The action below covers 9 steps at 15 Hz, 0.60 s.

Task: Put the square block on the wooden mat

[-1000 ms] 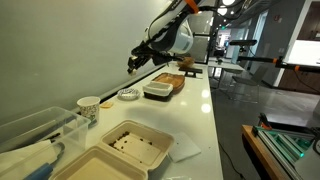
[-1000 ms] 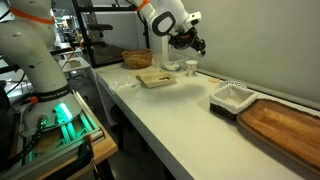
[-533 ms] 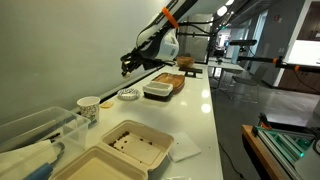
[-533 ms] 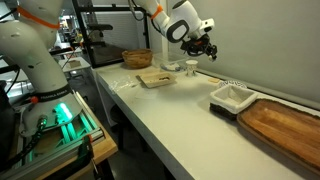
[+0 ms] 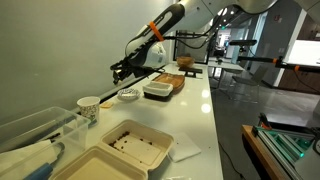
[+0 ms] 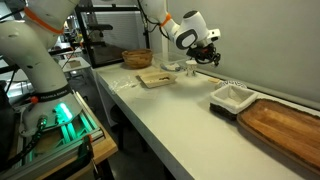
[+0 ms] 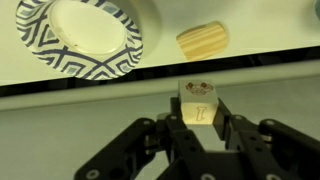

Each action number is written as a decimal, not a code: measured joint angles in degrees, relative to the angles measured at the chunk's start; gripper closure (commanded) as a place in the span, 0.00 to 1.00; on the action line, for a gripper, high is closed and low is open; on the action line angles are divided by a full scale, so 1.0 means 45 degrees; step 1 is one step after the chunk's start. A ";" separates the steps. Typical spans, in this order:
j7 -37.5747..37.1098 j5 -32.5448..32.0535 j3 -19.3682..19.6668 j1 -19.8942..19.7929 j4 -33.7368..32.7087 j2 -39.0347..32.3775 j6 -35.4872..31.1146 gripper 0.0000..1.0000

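Observation:
My gripper goes on down to the mat (image 7: 203, 41) before it lets go there, because the square block (image 7: 198, 101) is level and the wooden mat is clear beside the zebra-patterned bowl.
My gripper (image 7: 200, 118) is shut on the square block (image 7: 200, 103), a small pale tan cube with a printed letter on its face. In both exterior views the gripper (image 5: 118, 70) (image 6: 210, 55) hangs in the air above the white counter, by the back wall. The block is too small to make out there. The wooden mat (image 6: 285, 130), a small pale tan oblong piece, lies on the counter near the back wall. It also shows in an exterior view (image 5: 172, 80).
In the wrist view, a zebra-patterned bowl (image 7: 80, 35) and the wooden mat lie side by side (image 7: 203, 40). A paper cup (image 5: 89, 108), beige trays (image 5: 135, 145) and a clear bin (image 5: 35, 130) stand at one end. A basket (image 6: 137, 58) stands farther along.
The gripper has carried the block down and over towards the wall. The block stays held.

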State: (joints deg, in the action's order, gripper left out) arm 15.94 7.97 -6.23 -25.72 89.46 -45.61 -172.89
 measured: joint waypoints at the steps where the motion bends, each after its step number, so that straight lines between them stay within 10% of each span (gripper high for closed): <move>1: 0.0044 -0.0101 -0.0013 -0.0004 -0.0254 -0.0260 0.0068 0.91; 9: 0.0873 -0.0726 -0.0442 -0.0154 -0.2486 -0.2094 0.1259 0.91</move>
State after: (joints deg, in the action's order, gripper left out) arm 19.86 4.70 -8.22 -26.41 78.28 -55.03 -167.23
